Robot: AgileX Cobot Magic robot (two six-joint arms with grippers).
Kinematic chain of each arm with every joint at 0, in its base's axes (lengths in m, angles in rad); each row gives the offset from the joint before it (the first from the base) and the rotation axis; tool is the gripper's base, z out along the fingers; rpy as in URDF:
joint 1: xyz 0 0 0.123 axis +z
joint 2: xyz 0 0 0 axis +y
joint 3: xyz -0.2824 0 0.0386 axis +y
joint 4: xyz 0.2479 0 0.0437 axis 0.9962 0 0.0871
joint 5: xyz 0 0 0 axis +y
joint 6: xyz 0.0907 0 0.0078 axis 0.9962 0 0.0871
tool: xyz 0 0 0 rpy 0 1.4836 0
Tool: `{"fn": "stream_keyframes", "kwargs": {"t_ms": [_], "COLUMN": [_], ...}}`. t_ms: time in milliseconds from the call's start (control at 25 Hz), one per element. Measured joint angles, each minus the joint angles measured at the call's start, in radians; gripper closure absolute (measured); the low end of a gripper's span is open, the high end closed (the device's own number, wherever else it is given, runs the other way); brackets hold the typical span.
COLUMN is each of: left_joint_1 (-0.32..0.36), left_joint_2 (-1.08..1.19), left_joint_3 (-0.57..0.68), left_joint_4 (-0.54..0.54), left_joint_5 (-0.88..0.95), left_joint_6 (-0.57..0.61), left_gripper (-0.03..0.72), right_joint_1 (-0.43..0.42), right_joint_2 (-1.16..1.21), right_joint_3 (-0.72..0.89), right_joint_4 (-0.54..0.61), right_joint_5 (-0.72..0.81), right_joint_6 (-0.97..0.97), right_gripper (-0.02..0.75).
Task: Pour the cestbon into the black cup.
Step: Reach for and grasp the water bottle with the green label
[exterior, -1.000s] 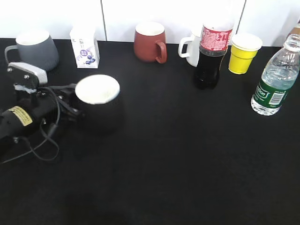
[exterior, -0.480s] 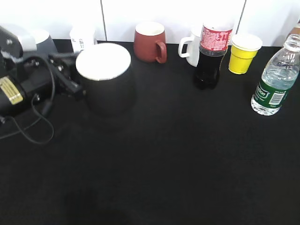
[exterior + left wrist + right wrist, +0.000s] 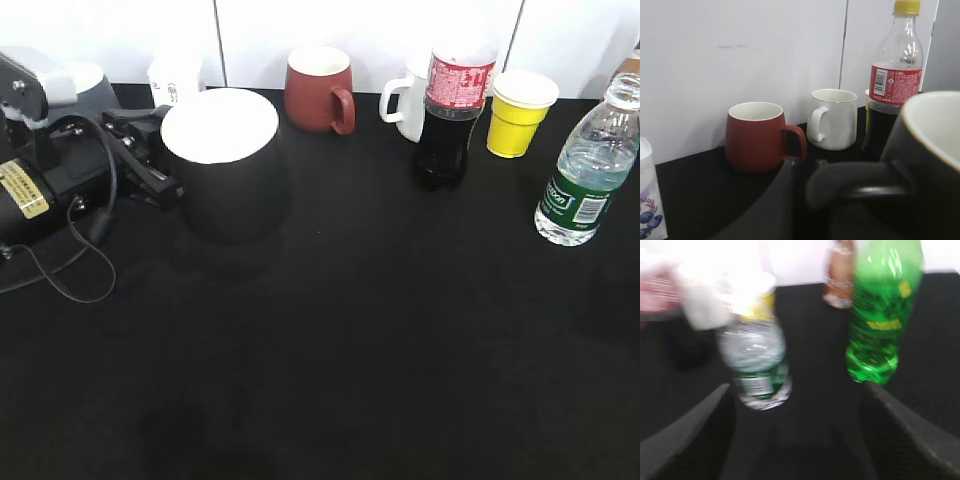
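Observation:
The robot's left gripper has the black cup (image 3: 234,185) by its handle, far from the cestbon, so the right gripper should take hold of the cestbon (image 3: 587,178) and tip it over the cup.
The black cup (image 3: 225,165), white inside, hangs above the table at the left. My left gripper (image 3: 150,165) is shut on its squarish handle. In the left wrist view the cup (image 3: 932,150) fills the right side and the left gripper (image 3: 807,200) closes round the handle. The cestbon (image 3: 585,170), a clear bottle with a dark green label, stands upright at the far right. The right wrist view is blurred; it shows the cestbon (image 3: 757,365) ahead and to the left. My right gripper (image 3: 795,440) is open and empty, short of the bottle. It is out of the exterior view.
Along the back stand a grey mug (image 3: 85,85), a small carton (image 3: 175,78), a brick-red mug (image 3: 318,90), a white mug (image 3: 405,100), a cola bottle (image 3: 452,120) and a yellow paper cup (image 3: 520,112). A green bottle (image 3: 880,315) stands right of the cestbon.
My left gripper has lifted the black cup off the table by its handle, up and toward the back. Over the last half second it has barely moved.

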Motion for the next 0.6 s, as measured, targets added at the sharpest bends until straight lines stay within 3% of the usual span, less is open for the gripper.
{"fn": "stream_keyframes", "kwargs": {"t_ms": [120,160,200,320,400,480,600], "left_joint_1": [0.0,0.0,0.0,0.0,0.0,0.0,0.0], "left_joint_2": [0.0,0.0,0.0,0.0,0.0,0.0,0.0], "left_joint_3": [0.0,0.0,0.0,0.0,0.0,0.0,0.0], "left_joint_4": [-0.001,-0.002,-0.003,-0.003,-0.003,-0.003,-0.003], "left_joint_5": [0.0,0.0,0.0,0.0,0.0,0.0,0.0], "left_joint_6": [0.0,0.0,0.0,0.0,0.0,0.0,0.0], "left_gripper": [0.628,0.628,0.628,0.628,0.629,0.629,0.629], "right_joint_1": [0.0,0.0,0.0,0.0,0.0,0.0,0.0], "right_joint_2": [0.227,0.303,0.421,0.59,0.7,0.767,0.879], "right_joint_3": [0.008,0.008,0.008,0.008,0.008,0.008,-0.01], "right_joint_4": [-0.064,-0.132,-0.302,-0.496,-0.512,-0.514,-0.513], "right_joint_5": [-0.176,-0.228,-0.341,-0.546,-0.64,-0.769,-0.851], "right_joint_6": [0.051,0.102,0.186,0.24,0.246,0.247,0.245], "right_gripper": [0.152,0.152,0.152,0.152,0.142,0.078,0.065]}}
